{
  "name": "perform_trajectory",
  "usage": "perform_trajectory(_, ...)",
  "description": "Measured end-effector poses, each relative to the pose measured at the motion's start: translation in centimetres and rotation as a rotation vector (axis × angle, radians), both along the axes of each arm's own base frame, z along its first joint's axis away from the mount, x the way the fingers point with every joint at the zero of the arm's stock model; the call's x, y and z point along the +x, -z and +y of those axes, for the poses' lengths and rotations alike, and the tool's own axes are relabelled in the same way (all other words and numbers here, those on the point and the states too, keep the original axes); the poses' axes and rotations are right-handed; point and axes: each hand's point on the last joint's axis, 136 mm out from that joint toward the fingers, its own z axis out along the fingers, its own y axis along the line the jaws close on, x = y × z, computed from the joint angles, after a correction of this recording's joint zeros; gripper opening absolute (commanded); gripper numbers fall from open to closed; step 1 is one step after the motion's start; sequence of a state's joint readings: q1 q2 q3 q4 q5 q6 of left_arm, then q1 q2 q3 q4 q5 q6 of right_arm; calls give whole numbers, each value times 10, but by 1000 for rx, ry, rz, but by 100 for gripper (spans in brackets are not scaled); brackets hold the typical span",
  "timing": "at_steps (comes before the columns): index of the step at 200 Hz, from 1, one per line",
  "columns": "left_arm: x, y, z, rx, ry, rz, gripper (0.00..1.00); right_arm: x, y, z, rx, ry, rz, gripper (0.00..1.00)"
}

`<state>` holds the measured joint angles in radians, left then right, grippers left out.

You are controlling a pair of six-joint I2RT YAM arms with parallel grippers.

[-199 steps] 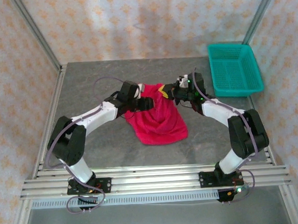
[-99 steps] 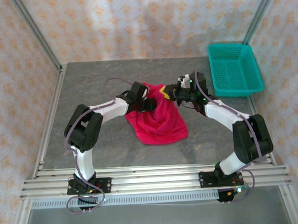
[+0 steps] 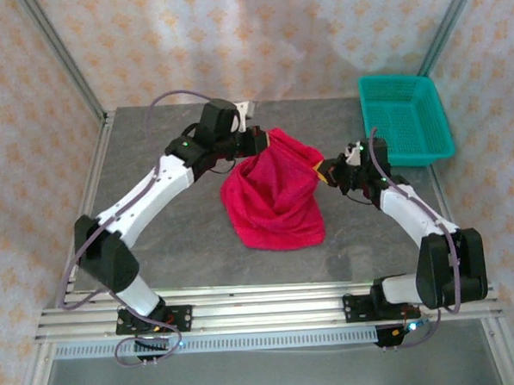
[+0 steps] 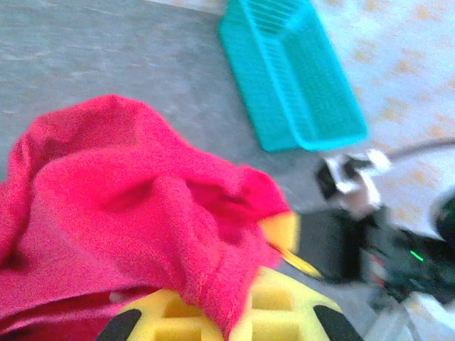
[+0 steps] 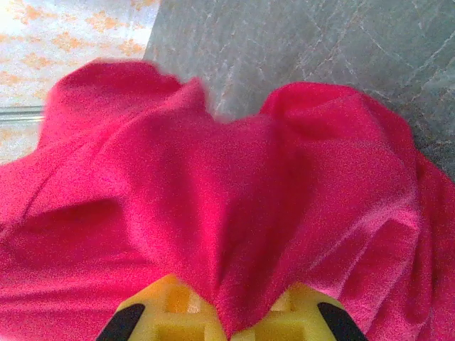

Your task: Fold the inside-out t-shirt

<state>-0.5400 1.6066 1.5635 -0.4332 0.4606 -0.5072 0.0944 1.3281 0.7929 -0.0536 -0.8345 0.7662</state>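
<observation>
With my grippers close together and the t-shirt's lower part bunched (image 3: 279,215), my left gripper should lower the t-shirt and take it farther from my right gripper.
The bright red t-shirt (image 3: 274,192) hangs stretched between both grippers over the grey table, its lower part resting bunched on the tabletop. My left gripper (image 3: 266,142) is shut on the t-shirt's upper left edge; in the left wrist view the t-shirt (image 4: 128,199) is pinched between the yellow fingers (image 4: 277,312). My right gripper (image 3: 323,169) is shut on the upper right edge; in the right wrist view the t-shirt (image 5: 234,206) fans out from between the closed yellow fingers (image 5: 167,316).
A teal plastic basket (image 3: 404,117) stands at the table's back right, also in the left wrist view as the basket (image 4: 291,78). Patterned walls close in the back and sides. An aluminium rail (image 3: 263,309) runs along the near edge.
My left gripper closed on the t-shirt's edge and rose toward the back. The right gripper moved right and nearer. The cloth between them has lifted and spread.
</observation>
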Motion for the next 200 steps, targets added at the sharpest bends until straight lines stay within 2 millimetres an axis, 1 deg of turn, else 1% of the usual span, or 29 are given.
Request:
perform_trajectory(9,-11,-4,-3,-10,31,15,0,2,-2,-3,-3,3,-14,0)
perform_trajectory(18,-16,-2,-3,-16,47,40,0,3,-3,-6,-2,8,-16,0)
perform_trajectory(46,-17,6,6,-19,46,90,0,3,-3,-6,4,0,-10,1)
perform_trajectory(52,-17,6,7,-21,47,94,0,3,-4,-6,1,-2,-12,8)
perform_trajectory(53,-17,7,7,-22,47,94,0,3,-4,-6,-1,-3,-11,8)
perform_trajectory(55,-17,7,7,-22,48,94,0,2,-5,-6,-3,-4,-11,14)
perform_trajectory(56,-17,8,7,-22,48,95,0,2,-5,-6,-4,-5,-10,19)
perform_trajectory(57,-17,8,7,-21,47,96,0,2,-5,-6,-4,-5,-10,19)
perform_trajectory(59,-18,9,8,-22,46,99,0,2,-5,-7,-9,-4,-7,26)
perform_trajectory(60,-18,9,8,-22,46,99,0,2,-5,-7,-12,-3,-6,26)
perform_trajectory(64,-19,11,8,-25,46,104,0,2,-6,-8,-22,-2,-2,36)
perform_trajectory(70,-19,13,9,-24,45,108,0,3,-5,-12,-45,12,6,48)
perform_trajectory(81,-17,13,13,-44,19,108,0,2,6,-29,-137,74,54,62)
perform_trajectory(85,-17,12,13,-52,14,103,0,0,9,-34,-164,91,69,64)
perform_trajectory(91,-13,10,14,-67,-1,95,0,-5,15,-42,-219,115,95,65)
perform_trajectory(97,-11,8,14,-74,-7,88,0,-10,17,-45,-244,123,108,65)
perform_trajectory(107,-7,6,9,-95,-17,78,0,-21,15,-43,-300,117,108,65)
perform_trajectory(116,-3,8,0,-113,-17,81,12,-30,4,-35,-326,96,72,65)
perform_trajectory(123,-1,11,-6,-120,-13,85,29,-35,-5,-31,-334,84,40,65)
perform_trajectory(131,1,20,-14,-120,-8,104,44,-40,-18,-27,-336,75,-11,63)
perform_trajectory(139,4,27,-21,-112,-2,125,52,-42,-26,-27,-339,79,-40,61)
perform_trajectory(144,7,33,-27,-103,4,137,53,-43,-32,-29,-343,88,-62,60)
perform_trajectory(152,12,40,-34,-80,10,154,54,-43,-35,-32,-353,97,-77,60)
perform_trajectory(163,16,50,-36,-32,4,164,54,-42,-34,-34,-367,100,-79,60)
perform_trajectory(169,17,53,-33,-1,-1,166,54,-41,-32,-34,-377,99,-74,60)
perform_trajectory(182,18,58,-17,89,-39,162,54,-39,-24,-34,-404,89,-54,60)
perform_trajectory(196,20,57,6,173,-96,144,54,-35,-19,-30,-448,66,-39,61)
perform_trajectory(197,20,57,12,189,-108,141,54,-34,-18,-28,-454,57,-37,61)
perform_trajectory(200,20,57,18,205,-120,138,53,-33,-18,-27,-462,55,-37,61)
